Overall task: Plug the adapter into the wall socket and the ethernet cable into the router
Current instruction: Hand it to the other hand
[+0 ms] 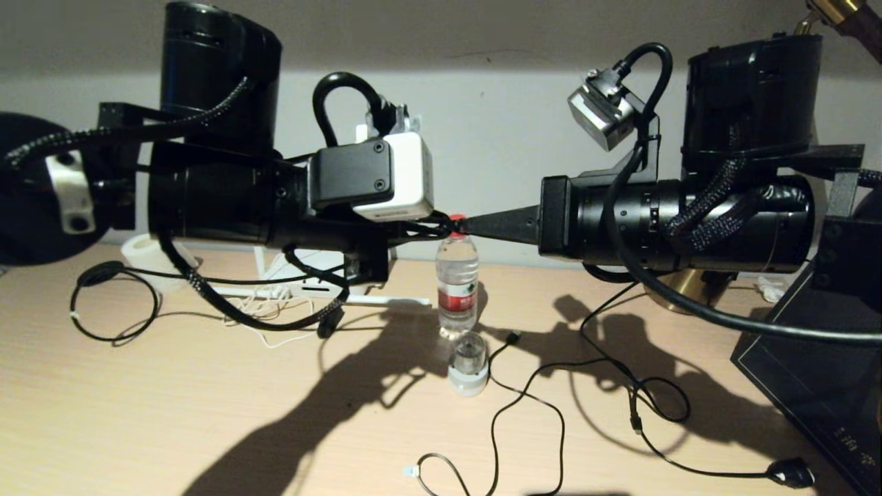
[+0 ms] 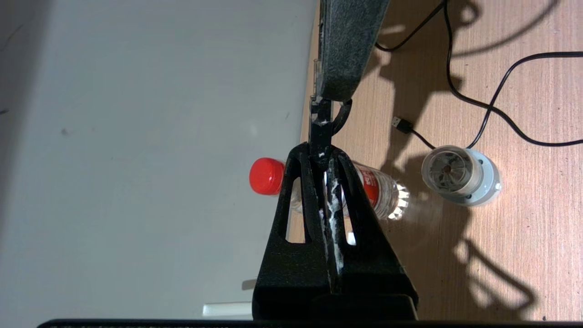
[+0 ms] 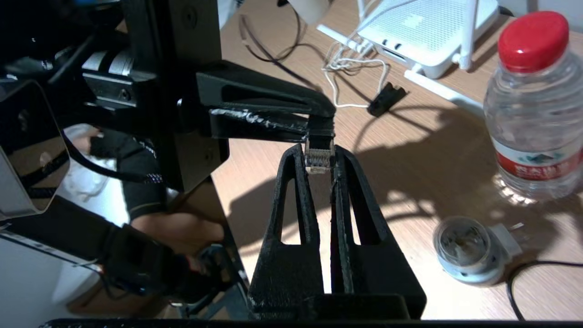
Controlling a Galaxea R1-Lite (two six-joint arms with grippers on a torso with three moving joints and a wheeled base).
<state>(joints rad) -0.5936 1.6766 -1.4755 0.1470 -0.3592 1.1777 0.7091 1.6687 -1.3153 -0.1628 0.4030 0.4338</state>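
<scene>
The boot's latch side [image 2: 342,117] faces down in the robot's left gripper, so the left gripper should open while the right gripper turns the connector, and then the left gripper should grip the boot [image 2: 320,131].
Above the desk my two grippers meet tip to tip. My left gripper [image 1: 444,226] [image 2: 321,152] is shut on the black boot of the ethernet cable [image 2: 320,125]. Its clear RJ45 connector [image 3: 317,160] sits pinched between the fingertips of my right gripper [image 1: 463,224] [image 3: 319,152], which is shut on it. The white router [image 3: 423,32] [image 1: 303,272] lies flat at the back left, largely hidden behind my left arm in the head view. Beside it a small dark-faced adapter [image 3: 386,98] lies on a thin white cord. The wall socket is out of view.
A red-capped water bottle [image 1: 457,282] stands just below the grippers, with a clear-domed gadget [image 1: 468,365] in front of it. A thin black USB cable [image 1: 524,393] and a lamp cord with plug [image 1: 791,472] trail over the desk. A dark box [image 1: 813,372] sits at the right.
</scene>
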